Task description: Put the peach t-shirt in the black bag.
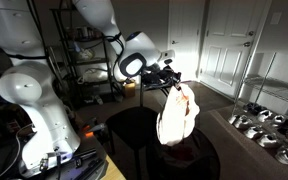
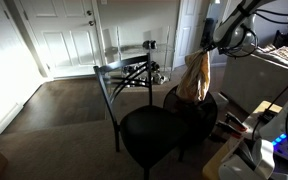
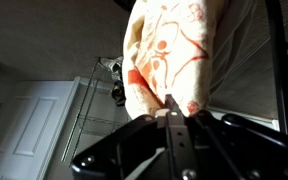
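My gripper has the peach t-shirt's lower end (image 1: 168, 141) hanging over the black bag's opening (image 1: 190, 154), so it should lower the t-shirt further into the bag before it opens.
The peach t-shirt (image 1: 176, 115) is cream with orange-red print and hangs bunched from my gripper (image 1: 174, 84). It also shows in an exterior view (image 2: 194, 78) and fills the top of the wrist view (image 3: 174, 50). My gripper (image 3: 169, 102) is shut on the shirt's top edge. The shirt's lower end dangles into or just above the open black bag (image 1: 189, 158), which sits behind a black chair (image 2: 159, 132). The bag shows as a dark shape (image 2: 189, 108) in the exterior view.
The black chair (image 1: 134, 128) stands in front of the bag. A wire rack with shoes (image 1: 269, 125) is to one side. White doors (image 2: 59, 40) and a metal-frame shelf (image 2: 129, 72) stand behind. The robot base (image 1: 44, 120) is close by.
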`<state>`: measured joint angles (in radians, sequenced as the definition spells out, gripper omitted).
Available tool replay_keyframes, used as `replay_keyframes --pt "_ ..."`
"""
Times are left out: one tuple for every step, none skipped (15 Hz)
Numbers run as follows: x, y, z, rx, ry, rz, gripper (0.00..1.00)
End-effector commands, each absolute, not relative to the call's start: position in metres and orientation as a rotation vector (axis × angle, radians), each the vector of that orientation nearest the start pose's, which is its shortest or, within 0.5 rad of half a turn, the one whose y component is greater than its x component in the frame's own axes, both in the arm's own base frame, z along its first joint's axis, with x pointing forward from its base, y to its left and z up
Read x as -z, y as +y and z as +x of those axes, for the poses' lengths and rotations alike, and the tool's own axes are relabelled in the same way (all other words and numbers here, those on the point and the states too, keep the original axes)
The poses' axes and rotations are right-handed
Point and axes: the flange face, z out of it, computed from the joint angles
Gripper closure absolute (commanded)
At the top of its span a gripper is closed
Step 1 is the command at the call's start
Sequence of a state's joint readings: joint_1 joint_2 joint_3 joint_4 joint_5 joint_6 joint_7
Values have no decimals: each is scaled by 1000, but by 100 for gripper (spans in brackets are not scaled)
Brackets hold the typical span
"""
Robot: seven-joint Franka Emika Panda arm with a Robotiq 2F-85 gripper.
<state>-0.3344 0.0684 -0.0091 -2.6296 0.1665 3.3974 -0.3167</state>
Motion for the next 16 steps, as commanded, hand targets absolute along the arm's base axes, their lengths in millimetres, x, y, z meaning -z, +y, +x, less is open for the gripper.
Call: replay_keyframes --pt "-280 -173 451 1074 305 -3171 98" --pt "-274 -170 453 1059 307 -3172 98" --pt "-268 -166 456 1047 308 -3171 98" --pt "-264 -162 458 1036 302 -3170 98" --pt "-259 -158 461 1025 294 -3170 98" --pt "-256 -154 465 1016 283 -3170 98" --pt "-252 -150 469 1010 271 -3168 98" --pt "-249 -148 473 1005 257 -3167 98" --pt "-246 -146 477 999 240 -3167 98" --pt "-242 -144 478 993 224 -3171 98" --pt "-238 -144 481 986 210 -3177 98" --pt "-236 -144 483 978 199 -3181 98" --pt "-233 -145 484 972 189 -3189 98" --pt "-231 -147 485 970 186 -3197 98" --pt "-230 -151 486 972 194 -3205 98" --pt "-230 -156 487 977 210 -3210 98"
